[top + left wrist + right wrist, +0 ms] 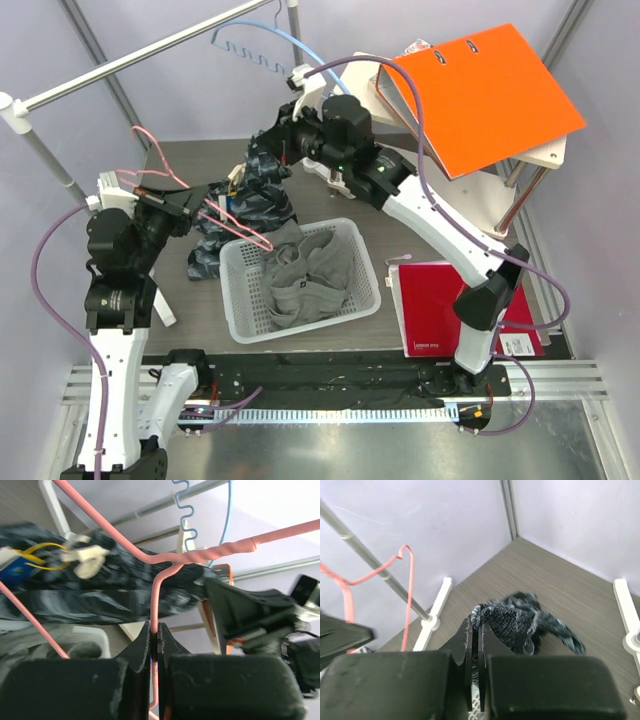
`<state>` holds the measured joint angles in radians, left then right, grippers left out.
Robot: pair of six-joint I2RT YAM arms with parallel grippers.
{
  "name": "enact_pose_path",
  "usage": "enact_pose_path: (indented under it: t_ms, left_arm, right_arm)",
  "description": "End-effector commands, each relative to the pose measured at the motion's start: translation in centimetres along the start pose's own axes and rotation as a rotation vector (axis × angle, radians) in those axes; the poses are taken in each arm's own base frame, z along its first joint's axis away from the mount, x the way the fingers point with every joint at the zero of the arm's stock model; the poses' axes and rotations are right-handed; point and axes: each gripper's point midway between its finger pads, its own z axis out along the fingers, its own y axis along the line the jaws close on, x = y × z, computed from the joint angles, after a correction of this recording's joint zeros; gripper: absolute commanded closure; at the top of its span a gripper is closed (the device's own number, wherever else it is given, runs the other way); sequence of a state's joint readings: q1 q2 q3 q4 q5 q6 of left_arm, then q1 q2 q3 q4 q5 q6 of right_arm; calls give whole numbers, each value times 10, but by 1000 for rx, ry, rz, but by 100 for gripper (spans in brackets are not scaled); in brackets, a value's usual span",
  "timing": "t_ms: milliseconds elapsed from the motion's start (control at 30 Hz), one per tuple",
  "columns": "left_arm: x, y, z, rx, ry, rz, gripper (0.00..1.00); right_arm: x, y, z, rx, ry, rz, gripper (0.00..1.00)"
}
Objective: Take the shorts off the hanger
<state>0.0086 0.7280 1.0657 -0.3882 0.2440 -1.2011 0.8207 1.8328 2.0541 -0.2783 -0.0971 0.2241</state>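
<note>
My right gripper should lift the shorts clear before it lowers them into the white basket [303, 278], because the shorts are trailing under the pink hanger's end [263, 241] beside the basket.
The dark blue-grey patterned shorts [252, 198] hang from my right gripper, off the pink wire hanger [243, 229], above the table's back left. My left gripper [207, 211] is shut on the hanger's wire; in the left wrist view the pink wire [156, 595] runs straight between the closed fingertips [156, 631]. My right gripper [266, 146] is shut on the far edge of the shorts. The right wrist view shows the knit fabric [520, 622] pinched at the tips [476, 626], and the pink hanger [406, 575] at left.
A white basket [240, 322] holding grey clothes stands in the middle of the table. An orange binder [490, 95] lies on a raised shelf at back right, a red binder [445, 305] at right. A metal rail [130, 62] with a blue hanger [262, 32] crosses the back.
</note>
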Motion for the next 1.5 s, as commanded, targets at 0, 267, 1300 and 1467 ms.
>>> enact_pose_path:
  t_ms: [0,267,1300,1467]
  left_arm:
    - [-11,8,-9,-44,-66,110,100]
    - [-17,19,-14,-84,-111,151,100]
    - [-30,11,-35,-113,-168,235,100]
    - [-36,10,-40,-120,-207,255,100]
  right_arm:
    - [-118,53,-76,-154,-264,-18,99]
    - [-191,122,-175,-443,-439,9,99]
    - [-191,158,-164,-747,-416,190,99]
    - [-194,189,-192,-875,-394,234,99]
